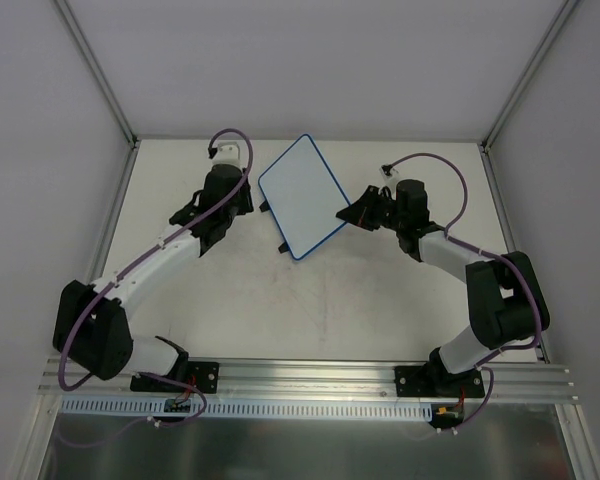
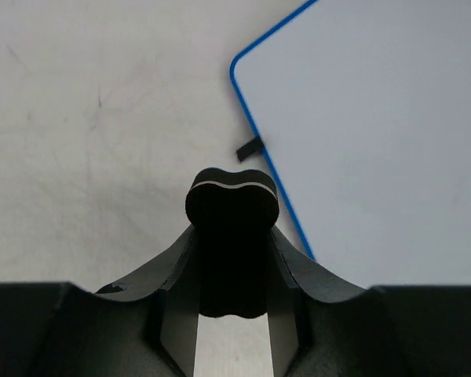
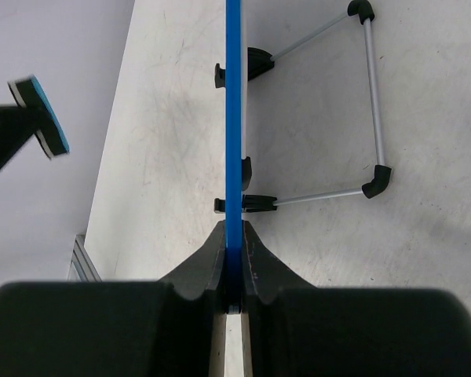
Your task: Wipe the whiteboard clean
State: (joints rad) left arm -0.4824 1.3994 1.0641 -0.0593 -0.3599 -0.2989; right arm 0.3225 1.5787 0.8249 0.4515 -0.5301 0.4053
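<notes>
The whiteboard's face (image 1: 302, 197) is clean and the eraser is hanging clear of the whiteboard's rim, so my left gripper should keep going down until the eraser sits on the open tabletop (image 1: 237, 262).
The whiteboard (image 1: 303, 197) stands tilted on the table, white with a thin blue rim, and I see no marks on its face. My right gripper (image 1: 352, 213) is shut on its right edge; in the right wrist view the blue rim (image 3: 233, 118) runs edge-on into the closed jaws of that gripper (image 3: 233, 239). My left gripper (image 1: 242, 203) is shut on a small black eraser (image 2: 232, 200), just left of the board (image 2: 377, 133) and apart from it. The eraser also shows at the left of the right wrist view (image 3: 41, 118).
Behind the board a wire stand (image 3: 373, 102) with black corner caps rests on the table. A black foot (image 2: 250, 147) sticks out from the board's rim. Grey walls enclose the table on the back and both sides.
</notes>
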